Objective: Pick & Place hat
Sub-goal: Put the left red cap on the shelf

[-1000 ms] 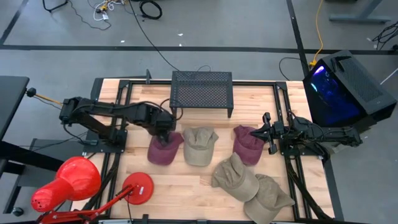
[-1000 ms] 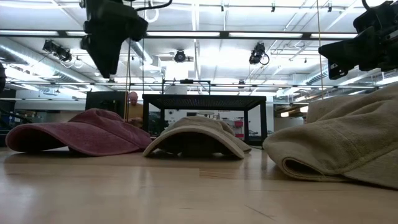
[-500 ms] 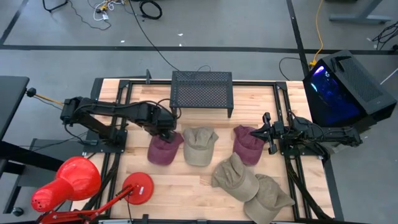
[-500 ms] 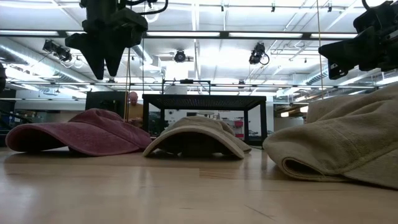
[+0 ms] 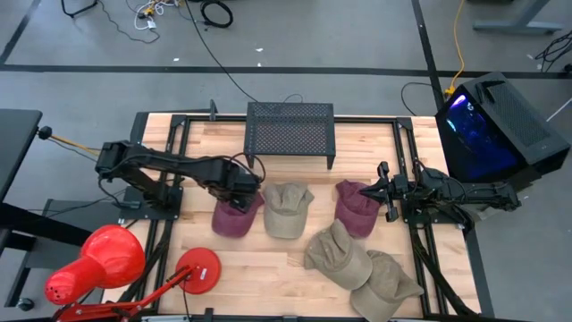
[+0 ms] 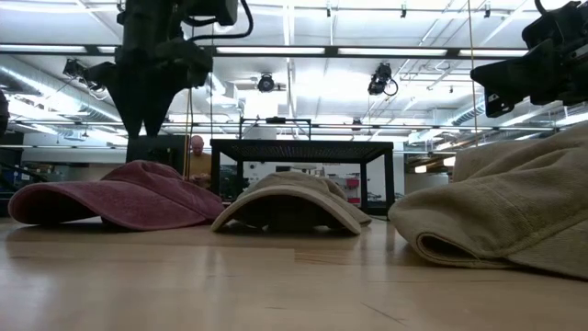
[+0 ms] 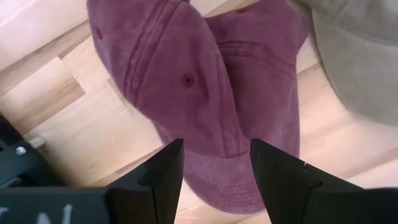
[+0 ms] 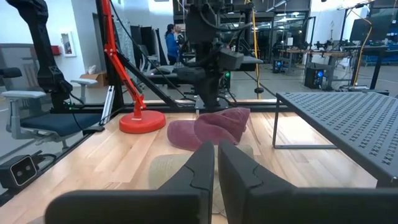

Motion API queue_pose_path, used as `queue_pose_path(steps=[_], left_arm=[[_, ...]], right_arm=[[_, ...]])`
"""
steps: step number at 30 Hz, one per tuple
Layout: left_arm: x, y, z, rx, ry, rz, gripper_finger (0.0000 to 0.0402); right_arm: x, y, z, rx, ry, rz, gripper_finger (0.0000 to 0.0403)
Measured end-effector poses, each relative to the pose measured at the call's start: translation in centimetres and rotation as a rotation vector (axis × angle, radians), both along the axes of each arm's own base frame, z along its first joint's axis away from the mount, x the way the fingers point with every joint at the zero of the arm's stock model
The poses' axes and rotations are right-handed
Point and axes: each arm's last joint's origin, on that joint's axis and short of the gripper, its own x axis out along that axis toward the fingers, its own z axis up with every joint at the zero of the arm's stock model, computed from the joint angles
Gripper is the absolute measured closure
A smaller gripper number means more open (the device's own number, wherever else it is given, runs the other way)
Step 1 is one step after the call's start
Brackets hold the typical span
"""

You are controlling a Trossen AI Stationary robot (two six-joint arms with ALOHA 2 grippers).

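My left gripper needs to keep going down, as the maroon cap's top fold [image 7: 219,81] runs lengthwise between its open fingers, until they are on both sides of that fold [image 7: 227,129], and then close.
A maroon cap [image 5: 236,215] lies crown up on the table, brim toward the near edge; the left wrist view shows the maroon cap [image 7: 205,93] from above. My left gripper [image 5: 241,185] hangs open above its crown, fingers pointing down, and in the low view the left gripper [image 6: 152,119] is clear of the maroon cap [image 6: 119,195]. The left gripper [image 7: 214,158] has both fingers above the crown, touching nothing. My right gripper [image 5: 383,190] waits shut, raised beside a second maroon cap [image 5: 356,207]; the right gripper [image 8: 215,165] points across the table.
A khaki cap [image 5: 286,210] lies right of the left maroon cap. Two more khaki caps [image 5: 338,253] [image 5: 384,284] sit near the front right. A black mesh rack [image 5: 289,132] stands at the far edge. A red lamp [image 5: 98,264] and its base [image 5: 197,269] are at the front left.
My left gripper has come down toward the maroon cap and turned about its wrist, shifting slightly toward the table's right. The caps and my right arm have kept still.
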Motion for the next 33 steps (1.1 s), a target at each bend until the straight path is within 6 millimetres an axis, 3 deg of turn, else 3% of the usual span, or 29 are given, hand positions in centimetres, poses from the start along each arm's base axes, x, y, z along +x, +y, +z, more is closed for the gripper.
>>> queue_pose_path(steps=[27,33], left_arm=[[2.3,-0.9,-4.2,0.019,0.117,-0.036,0.0209],[2.4,-0.9,-4.4,0.019,0.121,-0.053,0.0238]], right_arm=[[0.0,0.0,0.0,0.000,0.000,0.000,0.0376],[0.0,0.0,0.0,0.000,0.000,0.000,0.0376]])
